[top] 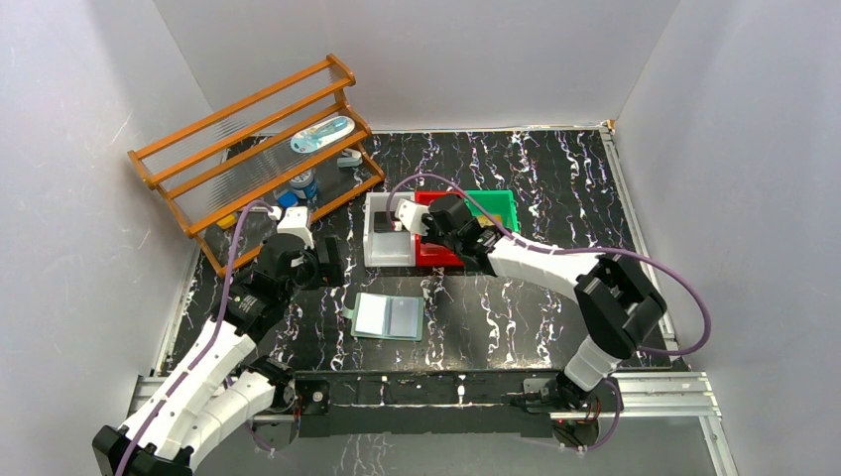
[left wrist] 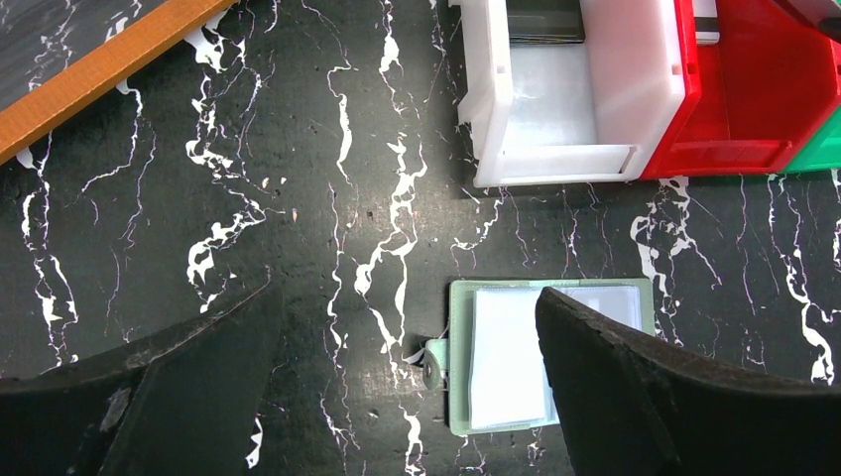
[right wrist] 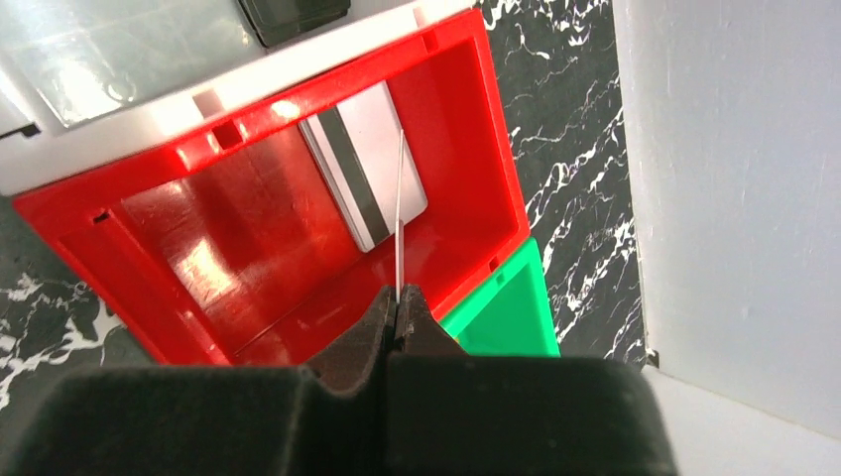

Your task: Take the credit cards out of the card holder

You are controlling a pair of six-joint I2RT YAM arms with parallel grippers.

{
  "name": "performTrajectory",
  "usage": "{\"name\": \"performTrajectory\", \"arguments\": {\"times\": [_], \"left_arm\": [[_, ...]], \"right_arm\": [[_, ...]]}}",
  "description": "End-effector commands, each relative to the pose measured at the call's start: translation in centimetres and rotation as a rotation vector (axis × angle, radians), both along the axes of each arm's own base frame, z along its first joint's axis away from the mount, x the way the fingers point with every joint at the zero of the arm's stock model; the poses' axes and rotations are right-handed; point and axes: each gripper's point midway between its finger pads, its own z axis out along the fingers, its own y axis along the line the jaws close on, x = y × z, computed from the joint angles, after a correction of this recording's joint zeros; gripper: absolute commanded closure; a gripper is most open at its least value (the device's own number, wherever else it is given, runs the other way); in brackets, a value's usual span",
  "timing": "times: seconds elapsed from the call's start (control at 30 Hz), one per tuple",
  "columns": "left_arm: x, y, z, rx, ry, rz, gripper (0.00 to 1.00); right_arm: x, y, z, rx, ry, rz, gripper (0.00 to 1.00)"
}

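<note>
I should keep lowering my right gripper, because the thin pale credit card (right wrist: 400, 203) hangs clear inside the red bin's rim, and then let go over the striped credit card (right wrist: 365, 169).
The card holder (top: 389, 317) lies spread open on the black marbled table, its pale clear pockets facing up and its side tab to the left. In the left wrist view the card holder (left wrist: 506, 357) sits under my open left gripper (left wrist: 405, 297), partly hidden by the right finger. My left gripper (top: 332, 266) hovers up and left of it. My right gripper (right wrist: 397, 295) is shut on a thin pale credit card (right wrist: 399, 208), seen edge-on above the red bin (right wrist: 198, 248). Another pale credit card (right wrist: 362, 178) with a dark stripe lies inside that bin. A dark card (right wrist: 293, 15) rests in the white bin (left wrist: 555, 99).
White bin (top: 389, 248), red bin (top: 436, 256) and green bin (top: 496, 203) stand side by side at the table's middle. An orange wooden shelf (top: 258, 149) with small items stands at the back left. White walls enclose the table.
</note>
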Motion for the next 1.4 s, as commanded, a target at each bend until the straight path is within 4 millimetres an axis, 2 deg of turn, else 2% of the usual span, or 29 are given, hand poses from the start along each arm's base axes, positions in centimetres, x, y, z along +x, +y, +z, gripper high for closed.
{"name": "performTrajectory", "arguments": {"times": [0.0,0.27,0.3,0.4,0.77,0.97,1.37], "left_arm": [[-0.1,0.0,0.4,0.004,-0.007,-0.011,0.02],[-0.2,0.4,0.7,0.006,-0.020,0.005,0.02],[-0.2,0.3,0.7,0.006,-0.020,0.005,0.02],[-0.2,0.3,0.6,0.009,-0.016,0.005,0.02],[-0.2,0.1,0.4,0.007,-0.002,-0.008,0.02],[-0.2,0.0,0.3,0.009,0.003,-0.008,0.02],[-0.1,0.1,-0.1,0.017,0.015,-0.002,0.02]], "right_arm": [[2.2,1.4,2.5,-0.026,-0.092,0.023,1.00],[4.3,1.6,2.4,-0.039,-0.098,-0.048,1.00],[4.5,1.7,1.3,-0.059,-0.081,-0.048,1.00],[5.2,1.7,0.0,-0.072,-0.063,-0.055,1.00],[7.1,1.5,-2.8,-0.093,-0.045,-0.078,1.00],[7.5,1.6,-3.8,-0.092,-0.039,-0.081,0.99],[6.6,1.2,-5.5,-0.097,0.006,-0.069,0.82]]}}
